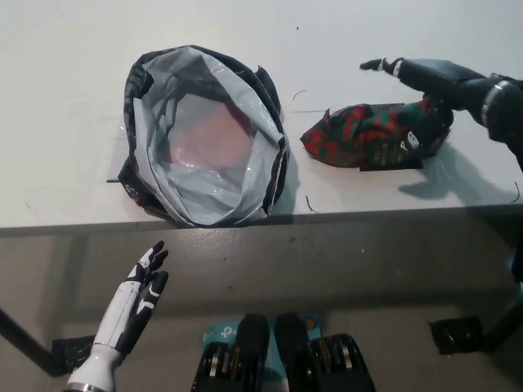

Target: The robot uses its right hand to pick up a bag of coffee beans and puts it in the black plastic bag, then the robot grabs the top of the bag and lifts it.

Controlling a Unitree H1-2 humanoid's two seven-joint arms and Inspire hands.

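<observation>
I expect a flat black patch hidden under the coffee bag (372, 137) to stay behind when I lift the bag, because a straight black edge (391, 168) sticks out below.
The coffee bag (364, 133), red and green patterned, lies on its side on the white table (65, 65), right of centre. My black right hand (429, 90) hovers over its right end, fingers spread and open, one reaching left above the bag and others hanging down by its right edge. The black plastic bag (204, 135) stands open on the table's left part near the front edge; its pale grey inside shows something reddish at the bottom. My white left hand (135, 302) rests open below the table edge at the lower left.
The table's front edge (261, 220) runs across the middle of the picture. Below it show the floor, a table leg at the lower left and a black foot plate (458, 335) at the lower right. Thin dark threads lie near the coffee bag.
</observation>
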